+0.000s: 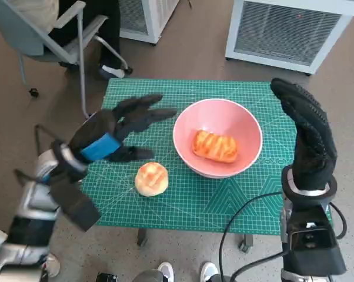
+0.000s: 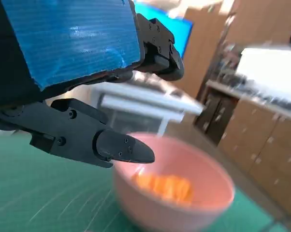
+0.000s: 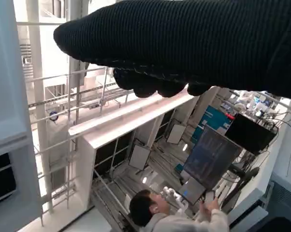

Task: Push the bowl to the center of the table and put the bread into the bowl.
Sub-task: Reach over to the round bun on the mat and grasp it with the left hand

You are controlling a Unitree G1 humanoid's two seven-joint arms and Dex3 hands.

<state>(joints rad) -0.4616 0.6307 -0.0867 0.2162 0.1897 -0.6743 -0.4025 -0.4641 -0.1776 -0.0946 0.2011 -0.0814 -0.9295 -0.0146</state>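
Note:
A gap can be seen in the pink bowl behind the oblong bread, so the round bun will come to rest there against the bread when the robot lowers it.
A pink bowl stands near the middle of the green mat, with an oblong glazed bread lying inside it. A round bun lies on the mat, left of the bowl and near the front. My left hand hovers above the mat just behind the bun, fingers spread toward the bowl and holding nothing. The left wrist view shows the bowl blurred beyond my fingers. My right hand is raised at the bowl's right side, fingers straight, empty.
The green cutting mat covers the small table. A chair stands behind at the left, white cabinets at the back. A person's shoes show at the front edge. The right wrist view shows a person.

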